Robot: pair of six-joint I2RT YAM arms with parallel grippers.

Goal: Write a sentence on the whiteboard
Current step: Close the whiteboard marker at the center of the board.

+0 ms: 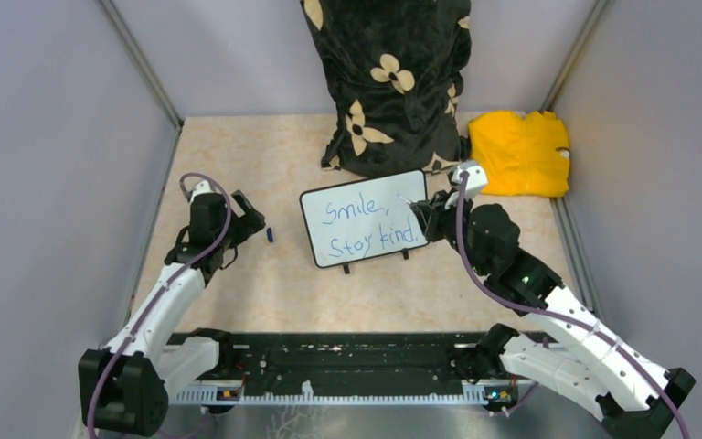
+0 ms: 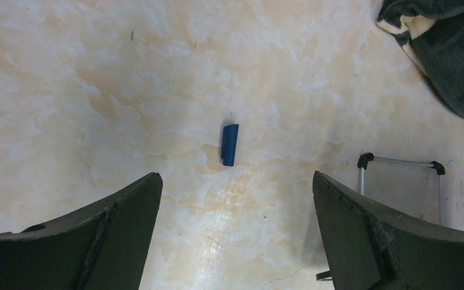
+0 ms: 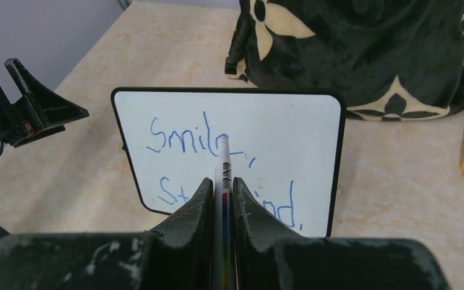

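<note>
I should keep going down toward the cap (image 1: 270,235) until my left gripper's open fingers are on both sides of it, then close them, because the blue cap's long sides (image 2: 229,145) face those fingers.
The whiteboard (image 1: 362,218) stands mid-table with a thin dark frame and two black feet on its near edge. The sentence (image 1: 370,226) stands on it in blue, two lines: "Smile, stay kind." My right gripper (image 1: 425,216) sits at the board's right edge, shut on a white marker (image 3: 223,163) whose tip points over the board (image 3: 278,121) and covers part of the writing (image 3: 175,139). My left gripper (image 1: 245,222) hovers left of the board, open and holding nothing. A small blue marker cap (image 2: 229,144) lies on the table ahead of its fingers (image 2: 362,229).
A black cushion with cream flowers (image 1: 391,82) leans at the back wall just behind the board. A folded yellow cloth (image 1: 519,152) lies at the back right. Grey walls close in on both sides. The blue cap (image 1: 271,234) lies between left gripper and board.
</note>
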